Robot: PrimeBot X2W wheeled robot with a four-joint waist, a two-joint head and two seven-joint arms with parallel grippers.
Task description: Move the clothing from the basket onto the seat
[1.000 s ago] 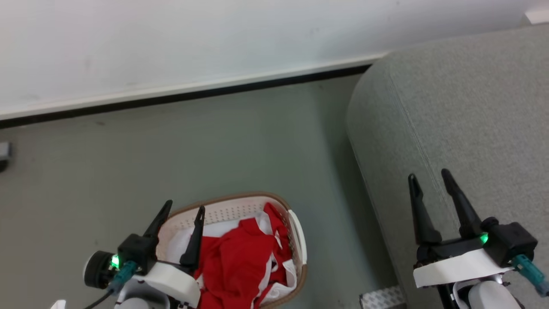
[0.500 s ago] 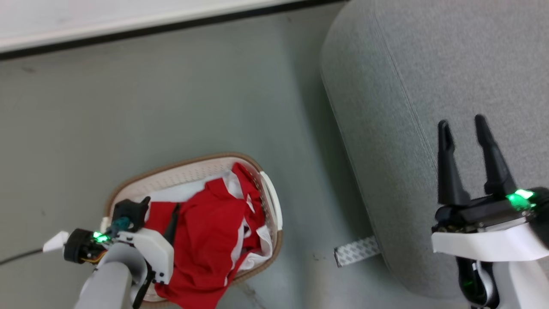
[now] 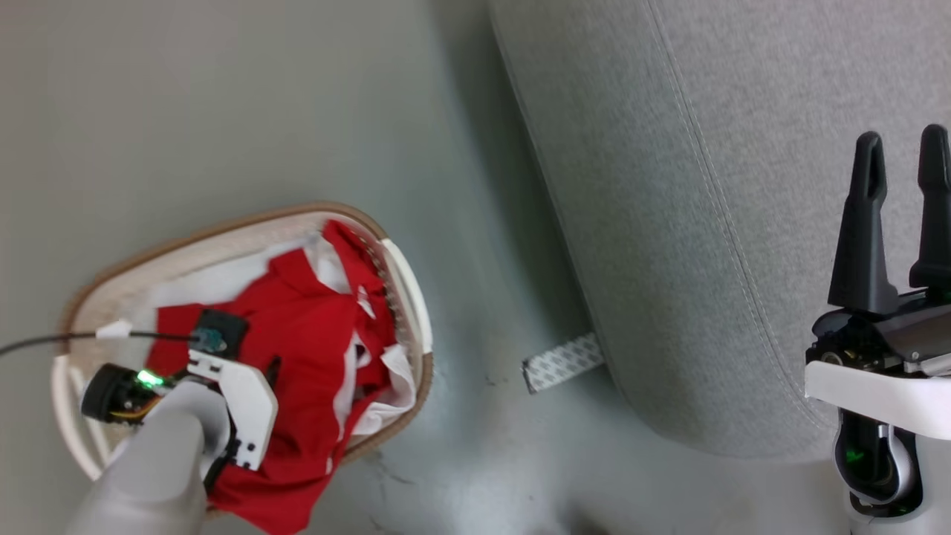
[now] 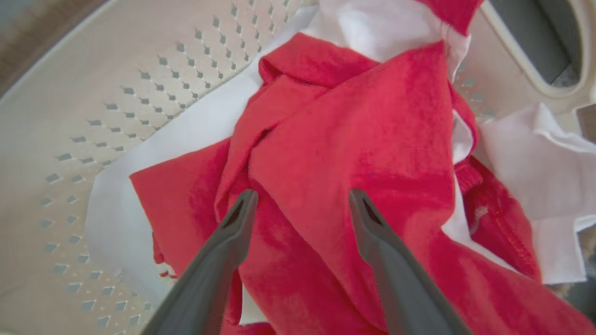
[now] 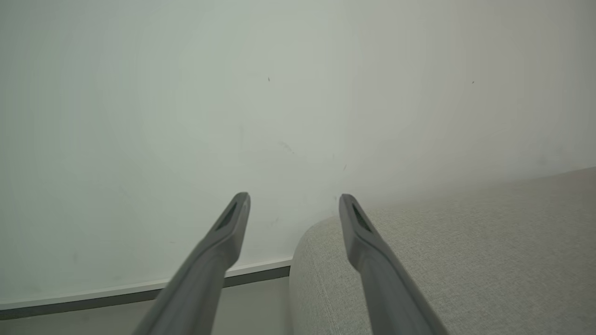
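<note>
I should expect more red clothing hidden underneath when I lift the top red fold (image 3: 310, 322), because red and white clothing edges (image 3: 362, 358) stick out around it.
The cream basket (image 3: 245, 220) with its brown rim stands on the floor at the lower left, its perforated wall (image 4: 116, 107) close in the left wrist view. Crumpled red clothing (image 3: 297, 327) with white panels lies inside it, and a red fold (image 4: 354, 139) is bunched up in the middle. My left gripper (image 4: 302, 200) points down into the basket, open, its fingertips just over that fold with nothing held. The grey seat (image 3: 706, 186) fills the right side. My right gripper (image 3: 902, 140) hovers open over the seat's edge (image 5: 465, 260), empty.
Grey floor lies between basket and seat. A patterned white strip (image 3: 562, 362) sticks out from under the seat's corner. A thin black cable (image 3: 44, 343) runs left from my left wrist. A pale wall with a dark baseboard (image 5: 139, 291) stands ahead in the right wrist view.
The head camera has tilted down, so the wall has left the head view. My left arm has turned and dipped into the basket over the red clothing. Both grippers stay open.
</note>
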